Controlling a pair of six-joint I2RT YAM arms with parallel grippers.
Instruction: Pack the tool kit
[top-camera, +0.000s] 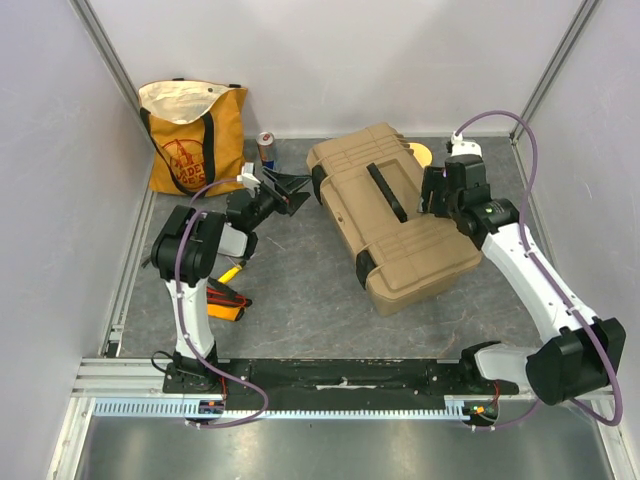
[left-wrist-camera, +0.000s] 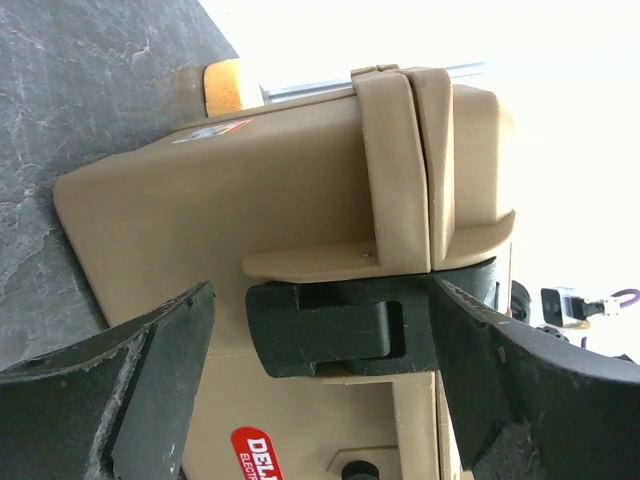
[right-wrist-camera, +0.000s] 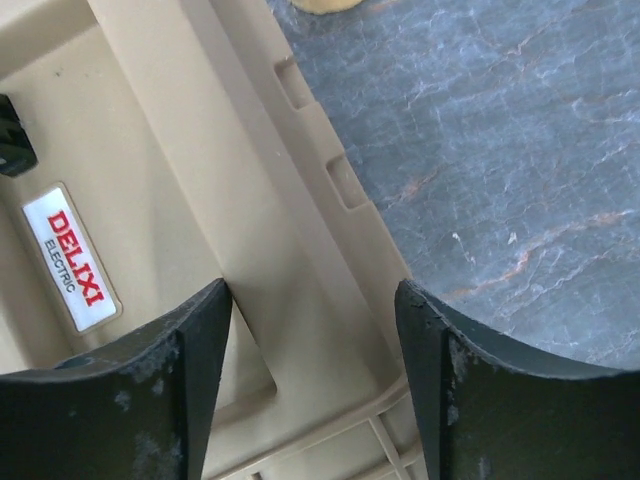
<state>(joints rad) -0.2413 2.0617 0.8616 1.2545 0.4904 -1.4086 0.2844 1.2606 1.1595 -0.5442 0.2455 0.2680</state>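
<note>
The tan toolbox is slanted away from my left gripper. Next, my right gripper turns it straight by the lid's edge and then keeps that edge still.
The tan toolbox lies shut at mid-table, its black handle on the ribbed lid. My left gripper is open at the box's left end. In the left wrist view its fingers stand on either side of a black latch, not touching it. My right gripper is closing on the lid's far right edge; its fingers straddle the lid's rim. A yellow-handled screwdriver and the orange-black meter lie on the table by the left arm.
An orange-and-cream tote bag stands at the back left with a can beside it. A yellow object lies behind the toolbox. A second black latch is on the box's near side. Walls close in on both sides.
</note>
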